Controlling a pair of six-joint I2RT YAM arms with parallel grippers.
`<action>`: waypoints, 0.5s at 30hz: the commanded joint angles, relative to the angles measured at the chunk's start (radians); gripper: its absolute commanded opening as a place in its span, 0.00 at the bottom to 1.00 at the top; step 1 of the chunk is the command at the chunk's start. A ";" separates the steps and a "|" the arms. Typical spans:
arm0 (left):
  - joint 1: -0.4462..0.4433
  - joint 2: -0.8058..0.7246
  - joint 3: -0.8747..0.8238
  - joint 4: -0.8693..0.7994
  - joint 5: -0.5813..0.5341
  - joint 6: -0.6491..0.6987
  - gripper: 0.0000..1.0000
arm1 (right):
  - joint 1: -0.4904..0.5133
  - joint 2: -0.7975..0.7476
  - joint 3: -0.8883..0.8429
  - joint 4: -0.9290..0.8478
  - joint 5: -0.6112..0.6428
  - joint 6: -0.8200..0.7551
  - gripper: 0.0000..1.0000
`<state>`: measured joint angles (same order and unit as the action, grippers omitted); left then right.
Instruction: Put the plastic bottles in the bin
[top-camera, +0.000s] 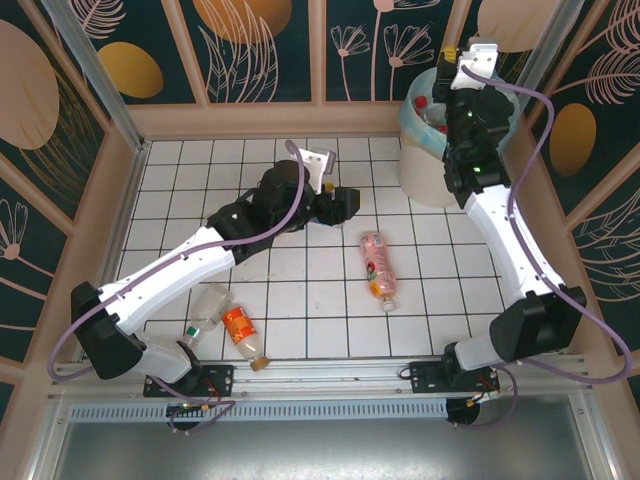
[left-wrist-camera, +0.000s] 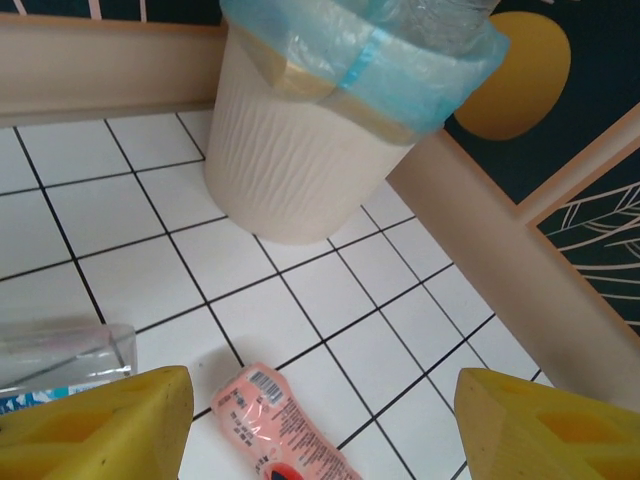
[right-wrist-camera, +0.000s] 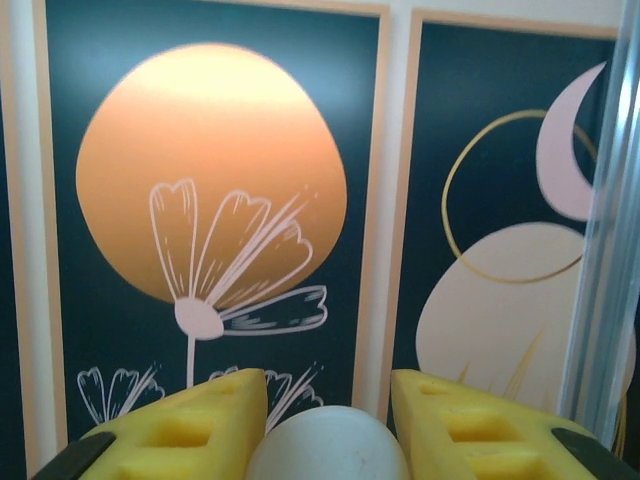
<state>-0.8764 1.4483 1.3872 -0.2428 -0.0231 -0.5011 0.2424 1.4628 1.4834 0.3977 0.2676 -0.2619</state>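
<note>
The bottle hangs by its white cap (right-wrist-camera: 328, 446) over the bin's opening (top-camera: 431, 112), so my right gripper should keep lowering it until the bottle is inside the bag, then let go.
A pink-labelled plastic bottle (top-camera: 378, 265) lies on the tiled floor in the middle. In the left wrist view this pink bottle (left-wrist-camera: 275, 420) lies below and between my yellow fingers (left-wrist-camera: 100, 425). My left gripper (top-camera: 350, 203) (left-wrist-camera: 322, 400) hovers open above it, touching nothing. The bin (top-camera: 440, 145) (left-wrist-camera: 300, 140), cream-white with a light blue bag, stands at the back right with bottles inside. My right gripper (top-camera: 452, 52) (right-wrist-camera: 328, 385) is raised over the bin, shut on a plastic bottle of which a white rounded end (right-wrist-camera: 328, 445) shows.
An orange-labelled bottle (top-camera: 243, 335) and a clear bottle (top-camera: 205, 312) lie near the left arm's base. Another clear bottle (left-wrist-camera: 65, 355) lies just left of my left fingers. Wooden walls (left-wrist-camera: 520, 260) close in the floor behind and to the right of the bin.
</note>
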 joint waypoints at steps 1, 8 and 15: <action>-0.002 -0.013 -0.021 0.036 -0.006 -0.017 0.70 | -0.009 0.051 0.003 0.012 -0.011 0.027 0.11; -0.003 -0.002 -0.038 0.039 -0.017 -0.025 0.70 | -0.017 0.110 0.077 -0.018 0.009 0.049 0.12; -0.001 0.015 -0.046 0.030 -0.039 -0.027 0.71 | -0.055 0.169 0.075 -0.175 -0.009 0.252 0.17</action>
<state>-0.8764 1.4525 1.3396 -0.2287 -0.0498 -0.5175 0.2081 1.6032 1.5215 0.3008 0.2604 -0.1276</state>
